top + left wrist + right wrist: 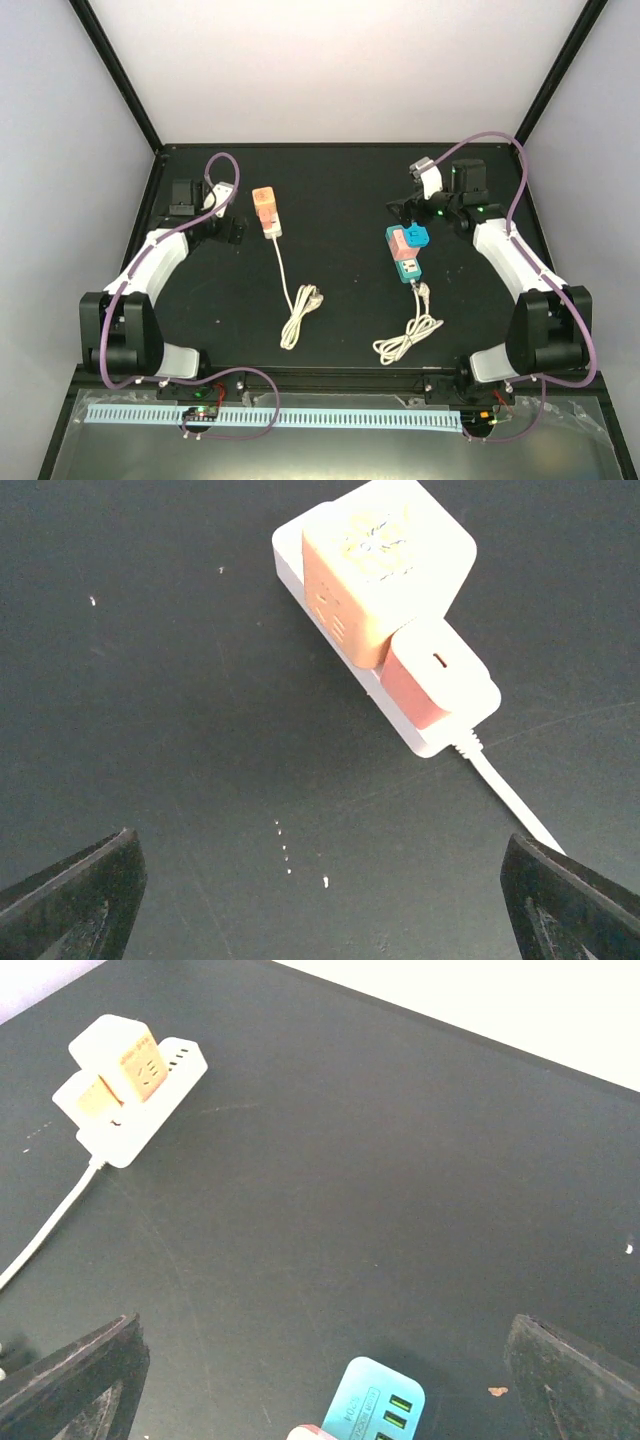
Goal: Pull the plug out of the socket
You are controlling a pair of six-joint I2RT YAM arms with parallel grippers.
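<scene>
The white socket strip (276, 222) is lying loose beneath both plugs, so the robot's left gripper should move outward while its right gripper grabs the cord end (273, 233) and turns the white socket strip.
A white socket strip (432, 738) lies flat on the black table, with an orange cube plug (385, 570) and a smaller red plug (440, 675) seated in it; from above the strip (264, 211) sits left of centre. My left gripper (325, 900) hovers open just short of it, fingers (75, 900) wide apart and holding nothing. A teal socket strip (408, 262) carrying a blue cube plug (417, 236) and a pink plug (397, 243) lies right of centre. My right gripper (403, 212) is open beside its far end, with the teal strip (375, 1410) at the bottom of the right wrist view.
Each strip trails a white cord toward me, ending in a loose coil (300, 320) and a second coil (408, 335). Black frame posts (115, 70) rise at the back corners. The white strip (130, 1085) also shows far left in the right wrist view.
</scene>
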